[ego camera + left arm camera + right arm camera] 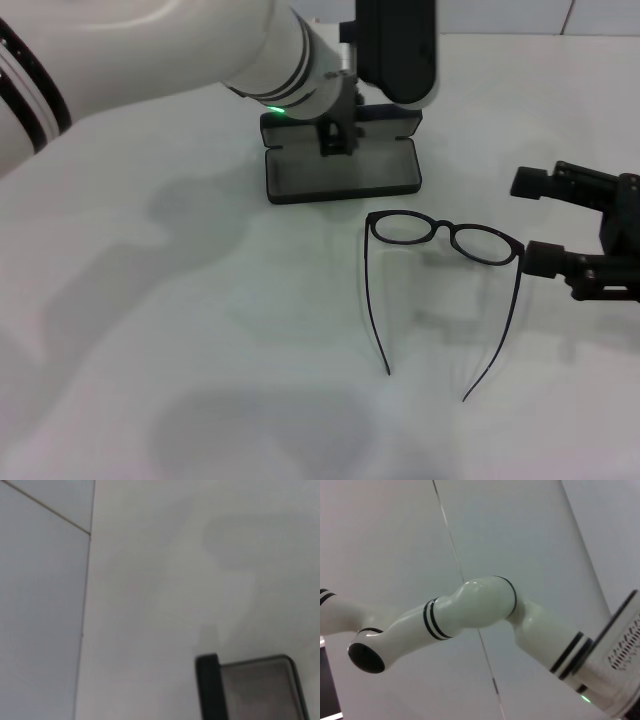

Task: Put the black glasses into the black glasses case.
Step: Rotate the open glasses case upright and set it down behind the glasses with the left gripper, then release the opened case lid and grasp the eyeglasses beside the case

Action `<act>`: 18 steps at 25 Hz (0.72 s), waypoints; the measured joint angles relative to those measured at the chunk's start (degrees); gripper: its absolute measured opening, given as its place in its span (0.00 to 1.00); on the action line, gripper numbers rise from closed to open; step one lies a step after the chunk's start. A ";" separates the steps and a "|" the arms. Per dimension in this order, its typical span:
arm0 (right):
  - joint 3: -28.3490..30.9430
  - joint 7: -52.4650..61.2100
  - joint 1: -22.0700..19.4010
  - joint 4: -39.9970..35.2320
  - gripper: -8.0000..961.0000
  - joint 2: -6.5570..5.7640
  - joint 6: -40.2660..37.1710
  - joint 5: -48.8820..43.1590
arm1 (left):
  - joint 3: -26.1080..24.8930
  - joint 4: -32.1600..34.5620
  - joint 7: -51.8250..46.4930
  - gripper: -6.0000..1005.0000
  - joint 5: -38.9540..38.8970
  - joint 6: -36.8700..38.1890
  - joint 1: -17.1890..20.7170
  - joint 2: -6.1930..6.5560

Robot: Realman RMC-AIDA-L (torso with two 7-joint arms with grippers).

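Observation:
The glasses' unfolded temple arms [508, 325] stick out too far for the open case, so my right gripper should first lift the glasses by the bridge [444, 225] to my left gripper.
The black glasses [445, 236] lie on the white table with their lenses toward the back and both temple arms unfolded toward the front. The black glasses case [345, 188] lies open behind them, grey lining up, its lid standing at the back. My left arm reaches across from the left, and its gripper [338, 136] is over the case at the lid. A corner of the case shows in the left wrist view [250, 687]. My right gripper [537, 220] is open at the right, just beside the glasses' right end, with nothing in it.
The white table [200, 330] spreads around the glasses. The left arm [470, 610] fills the right wrist view and spans the back left of the head view, casting shadows on the table.

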 joint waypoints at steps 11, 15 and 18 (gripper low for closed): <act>1.19 7.61 -0.31 -4.56 0.84 -4.44 6.78 -5.26 | -6.88 31.78 -1.38 0.42 -5.00 5.50 14.44 0.31; 1.02 19.23 1.74 -16.76 0.83 -5.00 10.10 -15.09 | -15.80 37.69 1.00 0.43 -24.53 5.16 21.19 0.44; 0.74 26.45 5.17 -23.54 0.83 -4.60 10.75 -23.45 | -22.95 33.61 7.30 0.42 -43.97 6.20 25.94 0.53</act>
